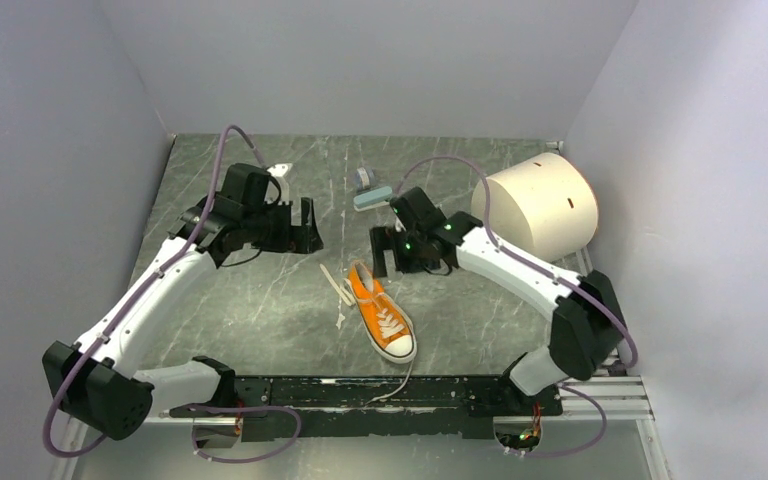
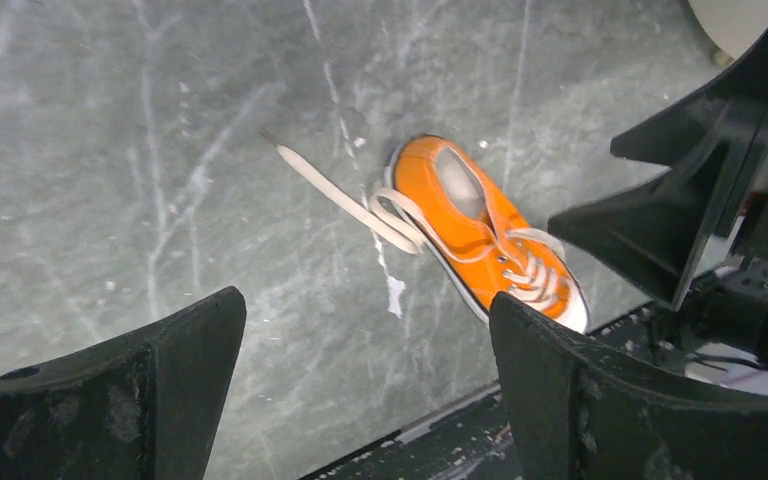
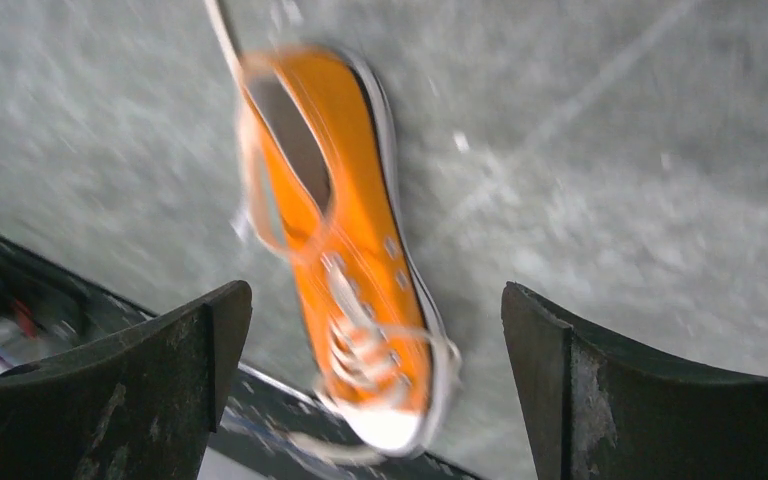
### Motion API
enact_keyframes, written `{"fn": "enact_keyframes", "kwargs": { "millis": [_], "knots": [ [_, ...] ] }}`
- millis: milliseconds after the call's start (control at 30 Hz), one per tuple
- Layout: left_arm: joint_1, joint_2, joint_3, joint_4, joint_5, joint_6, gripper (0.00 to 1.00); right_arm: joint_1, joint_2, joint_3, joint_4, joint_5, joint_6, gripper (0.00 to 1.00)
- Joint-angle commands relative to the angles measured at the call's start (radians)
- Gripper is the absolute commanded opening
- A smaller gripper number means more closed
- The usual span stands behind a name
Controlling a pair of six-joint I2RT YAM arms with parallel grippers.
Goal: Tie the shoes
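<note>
Next, I turn the sneaker's toe toward the table's far side before I take the laces, because the toe points at the table's near edge with one lace over the front bar.
An orange sneaker with a white sole and toe cap lies on the dark marbled table, toe toward the near edge. One cream lace trails off to its left, and another runs past the toe over the front rail. My left gripper hovers open to the sneaker's far left. My right gripper hovers open just beyond the heel. In the left wrist view the sneaker and lace lie ahead of the empty open left gripper. The right wrist view is blurred, with the sneaker below the open right gripper.
A large cream cylinder lies on its side at the back right. A small blue-grey object sits at the back centre. A black rail runs along the near edge. Grey walls enclose the table.
</note>
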Motion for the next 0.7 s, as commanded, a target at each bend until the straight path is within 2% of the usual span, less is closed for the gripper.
{"fn": "enact_keyframes", "kwargs": {
  "millis": [0, 133, 267, 333, 500, 667],
  "knots": [
    [-0.006, 0.045, -0.051, 0.019, 0.190, -0.082, 0.95, 0.005, -0.118, -0.164, -0.127, -0.059, -0.174, 1.00],
    [-0.016, 0.083, -0.187, 0.156, 0.386, -0.191, 0.94, 0.004, -0.232, -0.307, -0.006, -0.210, -0.139, 1.00],
    [-0.076, 0.130, -0.298, 0.401, 0.463, -0.305, 0.94, 0.004, -0.271, -0.406, 0.059, -0.237, -0.052, 1.00],
    [-0.108, 0.178, -0.309, 0.444, 0.449, -0.332, 0.93, 0.008, -0.292, -0.469, 0.115, -0.261, -0.025, 1.00],
    [-0.134, 0.279, -0.328, 0.522, 0.382, -0.375, 0.93, 0.008, -0.283, -0.567, 0.315, -0.383, 0.016, 0.93],
    [-0.135, 0.417, -0.283, 0.604, 0.404, -0.411, 0.88, 0.007, -0.215, -0.567, 0.422, -0.295, 0.058, 0.85]
  ]
}}
